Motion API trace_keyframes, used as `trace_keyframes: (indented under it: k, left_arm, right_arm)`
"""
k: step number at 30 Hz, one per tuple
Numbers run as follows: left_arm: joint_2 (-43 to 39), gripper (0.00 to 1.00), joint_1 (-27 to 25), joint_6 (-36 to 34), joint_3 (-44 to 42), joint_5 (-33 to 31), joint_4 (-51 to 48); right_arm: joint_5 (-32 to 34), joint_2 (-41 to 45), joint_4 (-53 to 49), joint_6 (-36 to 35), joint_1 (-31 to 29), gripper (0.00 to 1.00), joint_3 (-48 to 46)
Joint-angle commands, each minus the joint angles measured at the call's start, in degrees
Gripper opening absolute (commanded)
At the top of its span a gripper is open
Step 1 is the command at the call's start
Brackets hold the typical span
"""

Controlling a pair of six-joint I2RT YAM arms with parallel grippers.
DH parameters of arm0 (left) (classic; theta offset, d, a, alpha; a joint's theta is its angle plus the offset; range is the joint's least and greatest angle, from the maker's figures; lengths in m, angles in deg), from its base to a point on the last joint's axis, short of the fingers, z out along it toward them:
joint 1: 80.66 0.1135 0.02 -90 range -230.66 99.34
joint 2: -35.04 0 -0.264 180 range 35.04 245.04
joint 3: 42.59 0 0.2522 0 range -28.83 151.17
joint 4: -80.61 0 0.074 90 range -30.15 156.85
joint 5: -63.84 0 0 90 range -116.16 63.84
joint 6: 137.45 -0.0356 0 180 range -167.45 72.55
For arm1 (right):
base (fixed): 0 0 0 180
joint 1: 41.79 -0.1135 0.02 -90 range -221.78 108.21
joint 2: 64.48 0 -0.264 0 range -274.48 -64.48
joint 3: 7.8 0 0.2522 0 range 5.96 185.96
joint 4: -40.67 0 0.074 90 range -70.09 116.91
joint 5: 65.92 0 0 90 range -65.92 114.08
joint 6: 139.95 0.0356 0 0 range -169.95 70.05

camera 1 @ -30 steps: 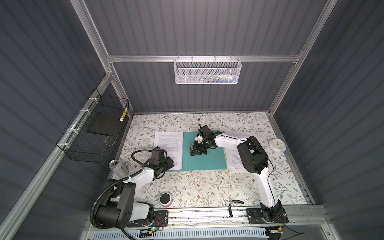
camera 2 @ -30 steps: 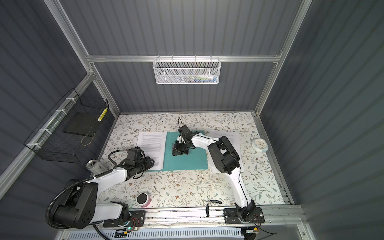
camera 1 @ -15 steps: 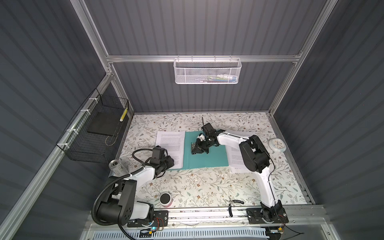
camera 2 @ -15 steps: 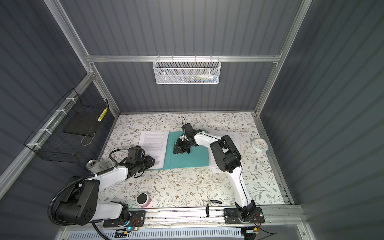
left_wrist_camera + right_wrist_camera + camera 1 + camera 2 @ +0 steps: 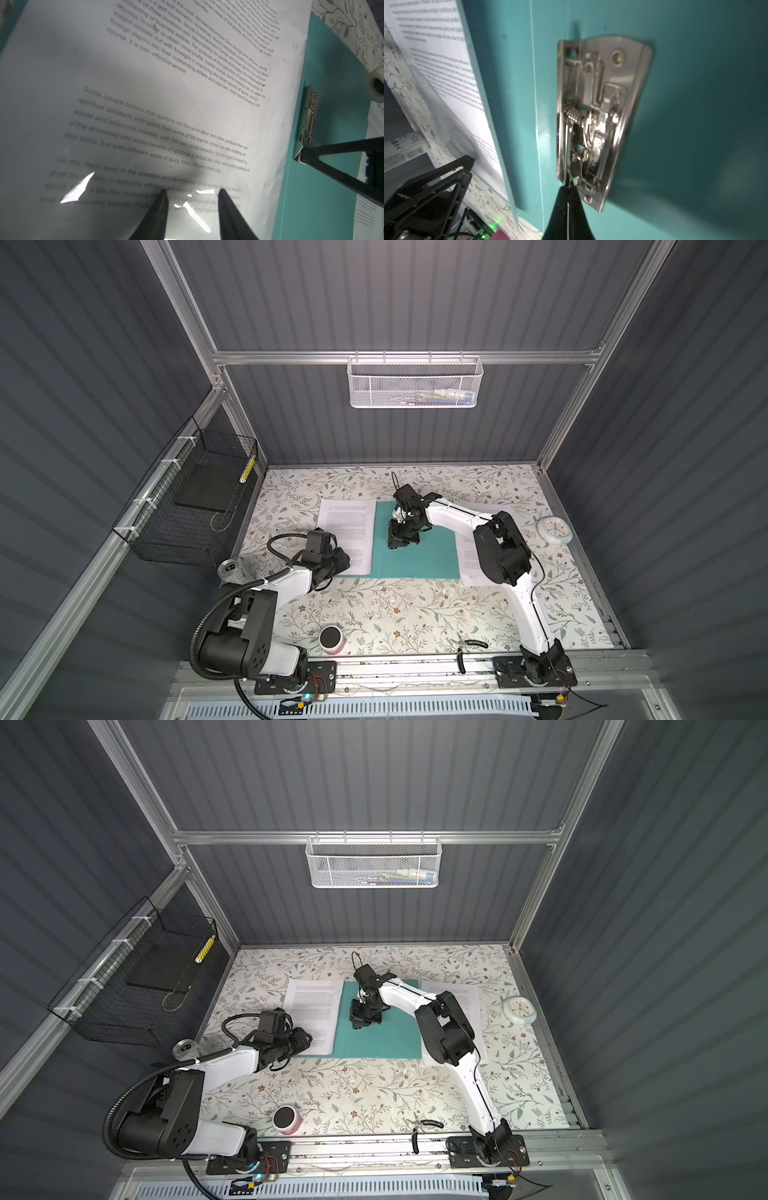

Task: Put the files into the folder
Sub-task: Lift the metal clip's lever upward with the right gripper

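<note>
I keep lifting with my right gripper, as its fingers hold the lever's loose end (image 5: 568, 172), clear of the metal clip's spring (image 5: 574, 114), until the lever stands up, then let go.
The teal folder (image 5: 424, 560) (image 5: 382, 1044) lies open in the middle of the flowered table. A printed white file sheet (image 5: 347, 526) (image 5: 187, 83) covers its left side, and another sheet (image 5: 467, 568) lies by its right edge, partly under the right arm. My left gripper (image 5: 345, 562) (image 5: 193, 192) is at the near corner of the left sheet, jaws apart, tips resting on the glossy page. My right gripper (image 5: 392, 544) (image 5: 569, 186) points down, shut, its tips touching the near end of the folder's metal clip (image 5: 596, 116) (image 5: 309, 116).
A drink can (image 5: 228, 568) stands by the left arm and a pink-rimmed round object (image 5: 332, 639) near the front rail. A small white clock (image 5: 555, 529) lies at the right. A black wire basket (image 5: 195, 506) hangs on the left wall, a white mesh basket (image 5: 415, 383) on the back wall.
The whole folder, with the left sheet on it, has slid slightly right. The right wrist shifted a little while its tips stayed at the clip. The left gripper hardly moved.
</note>
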Motion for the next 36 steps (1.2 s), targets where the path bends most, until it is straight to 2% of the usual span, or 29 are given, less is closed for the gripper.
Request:
trace_keyframes:
  k: [1,5,6,10,14,17,22,25,28,30,33,35,36]
  left_arm:
    - [1.5,0.42,0.5,-0.6,-1.4,-1.1,-6.9]
    - [1.7,0.42,0.5,-0.6,-1.1,-1.3,-7.1]
    - [1.8,0.42,0.5,-0.6,-1.0,-1.4,-7.2]
    - [3.0,0.42,0.5,-0.6,-0.5,-1.4,-7.3]
    - [3.6,0.42,0.5,-0.8,-0.2,-1.2,-7.5]
    - [3.7,0.42,0.5,-0.8,-0.1,-0.9,-7.6]
    - [3.5,0.42,0.5,-1.1,0.0,-0.4,-7.7]
    - [2.8,0.42,0.5,-1.0,-0.3,-0.3,-7.8]
    - [2.7,0.42,0.5,-0.8,-0.3,-0.3,-7.6]
    - [2.7,0.42,0.5,-0.8,-0.3,-0.3,-7.7]
    - [1.8,0.42,0.5,-0.3,-0.5,-1.2,-8.0]
    - [1.1,0.42,0.5,0.1,-0.6,-1.8,-8.3]
    - [0.7,0.42,0.5,0.3,-0.6,-1.8,-8.5]
  right_arm:
    - [20.1,-8.3,-12.4,-5.3,1.0,0.00,-2.6]
    - [25.7,-9.1,-15.3,-8.9,0.4,0.00,-1.1]
    - [24.9,-8.7,-15.3,-9.8,0.4,0.00,-0.7]
    - [9.8,-2.1,-6.6,-10.5,2.1,0.00,-4.1]
    - [-2.7,-0.5,-5.4,-9.5,3.9,0.00,0.8]
    - [-8.7,0.3,-3.6,-8.2,5.3,0.00,2.6]
    - [-14.7,0.4,-3.1,-6.2,7.1,0.00,5.2]
    - [-18.7,1.7,-1.0,-4.0,7.8,0.20,4.6]
    - [-20.4,4.9,3.9,-1.2,8.0,0.37,1.8]
    - [-21.3,6.2,5.8,0.5,8.3,0.43,1.1]
    - [-21.1,8.3,7.6,2.9,9.0,0.44,-0.6]
    - [-18.3,10.5,8.2,3.9,9.4,0.38,-3.6]
    - [-16.7,11.6,8.0,4.4,9.4,0.31,-5.3]
